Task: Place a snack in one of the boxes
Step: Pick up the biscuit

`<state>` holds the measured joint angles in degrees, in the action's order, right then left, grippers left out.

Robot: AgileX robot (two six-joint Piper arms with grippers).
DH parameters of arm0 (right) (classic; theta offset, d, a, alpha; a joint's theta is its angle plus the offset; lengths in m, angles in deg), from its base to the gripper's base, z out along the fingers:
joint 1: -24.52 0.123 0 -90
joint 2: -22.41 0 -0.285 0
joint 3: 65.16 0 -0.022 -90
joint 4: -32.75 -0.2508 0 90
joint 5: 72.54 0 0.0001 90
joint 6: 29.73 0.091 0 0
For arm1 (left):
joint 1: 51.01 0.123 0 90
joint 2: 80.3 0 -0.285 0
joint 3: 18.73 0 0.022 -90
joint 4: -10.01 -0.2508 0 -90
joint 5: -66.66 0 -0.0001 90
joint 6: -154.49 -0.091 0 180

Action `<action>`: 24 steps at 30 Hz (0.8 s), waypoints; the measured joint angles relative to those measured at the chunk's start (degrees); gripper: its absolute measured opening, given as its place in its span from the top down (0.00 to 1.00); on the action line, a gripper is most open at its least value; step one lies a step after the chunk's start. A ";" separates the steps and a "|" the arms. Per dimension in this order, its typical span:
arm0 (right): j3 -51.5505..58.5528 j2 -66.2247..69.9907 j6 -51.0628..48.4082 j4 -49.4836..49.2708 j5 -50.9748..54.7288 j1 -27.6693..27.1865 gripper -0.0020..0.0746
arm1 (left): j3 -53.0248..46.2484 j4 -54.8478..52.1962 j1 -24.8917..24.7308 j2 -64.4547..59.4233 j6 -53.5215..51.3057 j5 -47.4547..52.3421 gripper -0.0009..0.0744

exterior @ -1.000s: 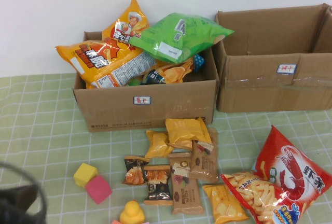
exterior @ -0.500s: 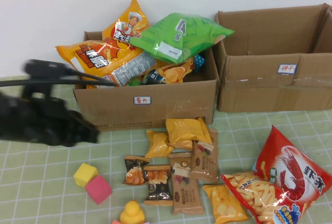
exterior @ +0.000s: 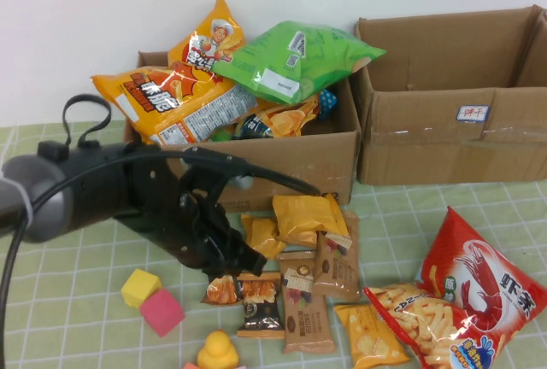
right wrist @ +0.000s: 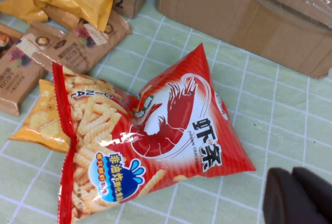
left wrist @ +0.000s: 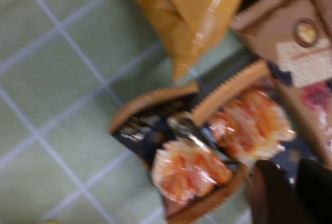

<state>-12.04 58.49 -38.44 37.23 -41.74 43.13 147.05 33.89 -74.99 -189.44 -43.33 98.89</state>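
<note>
The dark pack (exterior: 220, 291) nearest the pink cube has open cloth (exterior: 192, 303) on the side away from the other dark pack, so my left gripper should keep going down toward that pack until its fingers are on both sides of it, then close.
Two brown cardboard boxes stand at the back: the left box (exterior: 282, 168) is heaped with big snack bags, the right box (exterior: 427, 138) shows nothing inside. Small snacks lie in front: yellow packs (exterior: 303, 215), brown bars (exterior: 303, 301) and two dark packs with orange print (exterior: 224, 288). My left gripper (exterior: 231, 262) hovers just above those dark packs (left wrist: 192, 167); in the left wrist view it (left wrist: 293, 169) is slightly open and empty. My right gripper (right wrist: 291, 175) is shut and empty over the cloth beside a red shrimp-cracker bag (right wrist: 155, 130), out of the high view.
A yellow cube (exterior: 139, 286), a pink cube (exterior: 162, 312) and a yellow duck (exterior: 218, 352) lie at front left. The red bag (exterior: 479, 292) lies at front right. Orange bags (exterior: 171, 100) and a green bag (exterior: 295, 57) overhang the left box.
My left arm has swung in from the left edge toward the middle and now hangs over the small snacks. Nothing else has moved.
</note>
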 joint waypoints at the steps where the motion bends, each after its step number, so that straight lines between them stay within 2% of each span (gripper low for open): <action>1: 0.00 0.00 0.00 0.00 0.00 0.00 0.96 | 0.72 -1.28 -0.10 -0.32 0.76 0.48 0.84; 6: 0.00 0.00 0.00 0.00 0.00 0.00 0.96 | 3.85 -10.89 -0.09 -1.93 6.48 1.05 0.51; 10: 0.00 0.00 0.00 0.00 -0.20 0.00 0.96 | 6.31 -14.82 -0.09 -4.93 11.73 3.31 0.36; 13: 0.00 0.00 0.00 0.00 -0.42 0.00 0.96 | 8.14 -15.28 -0.09 -8.15 14.07 5.05 0.34; 24: 0.14 0.00 0.00 0.00 -1.85 0.00 0.96 | 10.75 -12.12 -0.09 -13.53 17.33 5.22 0.34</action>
<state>-11.90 58.49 -38.44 37.23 -43.59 43.13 157.80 21.77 -75.08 -202.97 -26.00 104.11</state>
